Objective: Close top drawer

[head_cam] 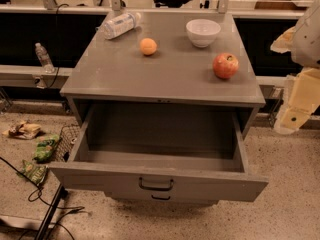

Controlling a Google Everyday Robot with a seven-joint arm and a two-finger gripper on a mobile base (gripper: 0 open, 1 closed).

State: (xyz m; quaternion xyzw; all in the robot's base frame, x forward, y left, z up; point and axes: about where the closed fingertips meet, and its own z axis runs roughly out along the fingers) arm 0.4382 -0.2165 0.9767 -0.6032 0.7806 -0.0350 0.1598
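Note:
A dark wire basket (67,140) is peeking out behind the top drawer's front (160,182), so the drawer will reveal more of the basket when the robot pushes.
The top drawer (100,176) of the grey metal cabinet (125,79) is pulled far out towards me. Its inside is empty. Its flat front carries a small dark loop handle (156,185). Just under it the handle of a lower drawer (161,198) shows, with that drawer pushed in. My gripper (295,115) is the cream-coloured end of the arm at the right edge of the view. It hangs to the right of the cabinet, level with the drawer's back corner, and is apart from the drawer.
On the cabinet top lie a plastic bottle (119,25), an orange (148,46), a white bowl (203,32) and a red apple (225,66). Snack bags (45,149) and cables (50,214) lie on the floor at the left. A small bottle (43,57) stands on the left ledge.

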